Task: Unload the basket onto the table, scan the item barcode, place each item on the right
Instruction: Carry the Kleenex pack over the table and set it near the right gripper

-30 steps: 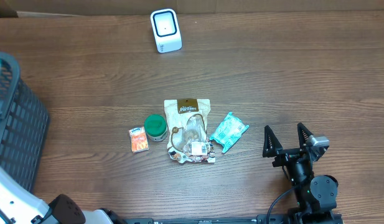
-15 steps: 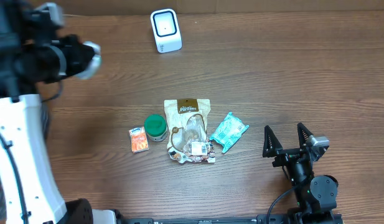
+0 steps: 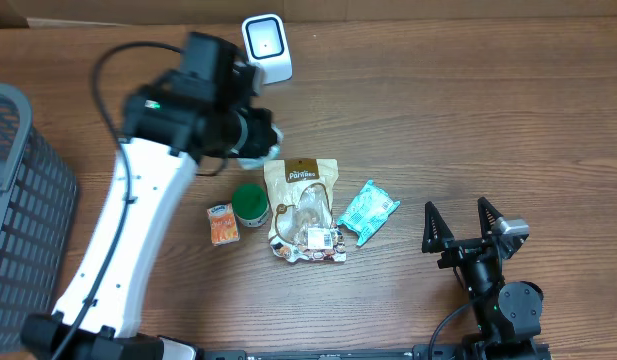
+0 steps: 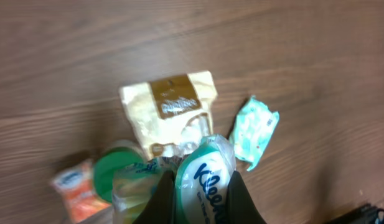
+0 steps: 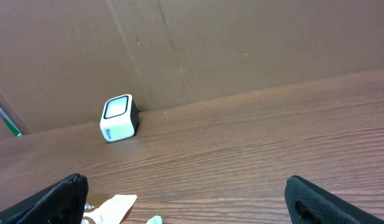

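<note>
The spot ahead of the open right gripper (image 3: 445,189) is clear, so the left gripper should go on carrying the tissue pack past the teal packet (image 3: 368,211) before it lets go of it at that spot.
My left gripper (image 4: 204,202) is shut on a Kleenex tissue pack (image 4: 205,174), white with a green edge, clamped between the two dark fingers. Seen from overhead, the left gripper (image 3: 256,135) hangs above the table just past the top of the beige pouch (image 3: 304,200). The white barcode scanner (image 3: 266,48) stands at the far edge, behind the left arm, and shows in the right wrist view as the scanner (image 5: 119,118). My right gripper (image 3: 472,222) rests at the near right, open with nothing between its fingers.
Below the held pack lie the beige pouch (image 4: 170,112), a teal packet (image 3: 368,211), a green-lidded tub (image 3: 250,203) and a small orange packet (image 3: 223,224). A dark mesh basket (image 3: 23,200) stands at the left edge. A cardboard wall (image 5: 241,43) backs the table.
The left arm has swung from the far left, near the basket, to above the middle of the table with the tissue pack in its grip. The right arm has not moved.
</note>
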